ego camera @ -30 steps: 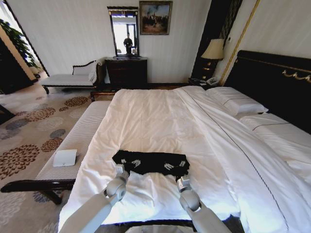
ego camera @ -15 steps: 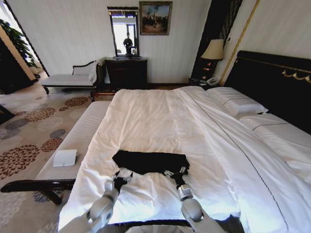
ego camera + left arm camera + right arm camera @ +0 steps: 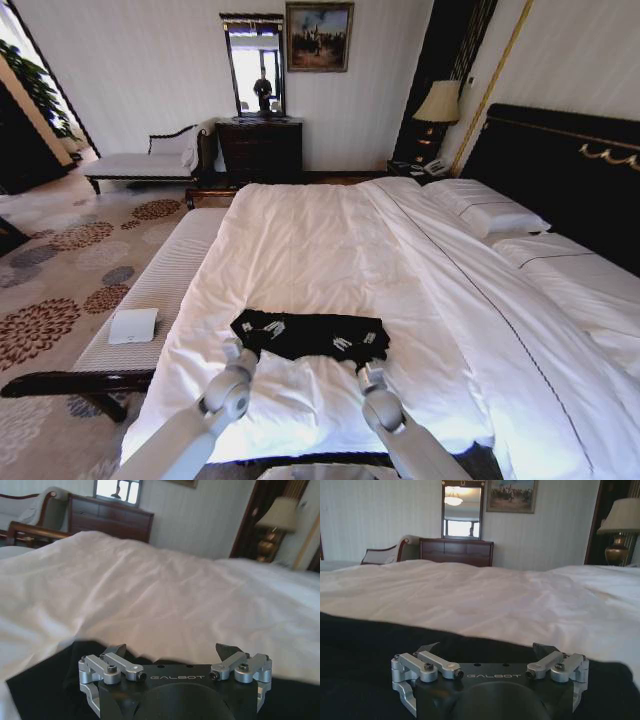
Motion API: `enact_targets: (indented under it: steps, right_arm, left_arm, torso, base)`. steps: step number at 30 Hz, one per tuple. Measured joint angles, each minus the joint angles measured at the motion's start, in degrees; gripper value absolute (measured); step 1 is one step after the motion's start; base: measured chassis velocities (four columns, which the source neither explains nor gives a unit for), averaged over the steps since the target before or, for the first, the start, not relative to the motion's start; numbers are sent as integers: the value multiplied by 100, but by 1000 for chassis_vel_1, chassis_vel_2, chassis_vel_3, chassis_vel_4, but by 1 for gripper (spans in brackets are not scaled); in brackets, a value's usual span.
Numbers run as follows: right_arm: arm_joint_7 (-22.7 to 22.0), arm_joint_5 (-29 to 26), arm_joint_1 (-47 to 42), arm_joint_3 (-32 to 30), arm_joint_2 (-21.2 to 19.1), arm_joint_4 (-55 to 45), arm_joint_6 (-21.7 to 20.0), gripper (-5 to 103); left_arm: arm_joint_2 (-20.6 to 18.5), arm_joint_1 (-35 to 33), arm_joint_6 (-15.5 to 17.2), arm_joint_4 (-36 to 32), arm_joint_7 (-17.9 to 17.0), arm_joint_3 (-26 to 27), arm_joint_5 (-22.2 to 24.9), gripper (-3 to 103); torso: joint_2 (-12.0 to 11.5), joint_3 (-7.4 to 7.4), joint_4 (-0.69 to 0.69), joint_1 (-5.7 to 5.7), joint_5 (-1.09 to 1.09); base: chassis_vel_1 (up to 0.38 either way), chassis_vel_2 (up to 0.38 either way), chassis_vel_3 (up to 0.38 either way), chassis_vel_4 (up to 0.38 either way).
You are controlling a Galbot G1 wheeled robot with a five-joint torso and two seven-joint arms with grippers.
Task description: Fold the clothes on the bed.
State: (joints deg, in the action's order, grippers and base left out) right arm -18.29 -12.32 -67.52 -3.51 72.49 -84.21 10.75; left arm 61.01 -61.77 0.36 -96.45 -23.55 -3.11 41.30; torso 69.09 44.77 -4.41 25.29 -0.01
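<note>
The black T-shirt is lying in a low, limp band, so its end will fold over flat on the rest of it when I carry it across.
The clothes, one black T-shirt folded into a low wide band, lie near the foot-side edge of the bed, plain black all over. My left gripper is at the band's near left corner and my right gripper is at its near right corner. In the left wrist view the left gripper stands open, low over the black fabric. In the right wrist view the right gripper is likewise open above the black cloth, with white duvet beyond.
A pale striped bench runs along the bed's left side and carries a flat white item. Pillows and a dark headboard are at the right. A dresser, chaise and lamp stand by the far wall.
Half a second ago both arms had drawn back toward me. They have now come forward to the shirt's near edge, where the grippers' silver fingers show over the black cloth again.
</note>
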Motion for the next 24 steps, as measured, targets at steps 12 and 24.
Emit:
enact_targets:
  steps: [12,24]
  right_arm:
    - [317,623,-354,-918,86,575,520,100]
    - [304,-463,-1253,-1983,-67,-897,280,100]
  left_arm:
    - [289,35,-414,1287,367,345,-787,100]
    - [121,-878,-696,430,433,1082,-1592,100]
  torso:
    - [0,0,-1,-1,1]
    - [0,-2,-2,-1,0]
  base:
    - [0,0,0,0]
    - [0,0,0,0]
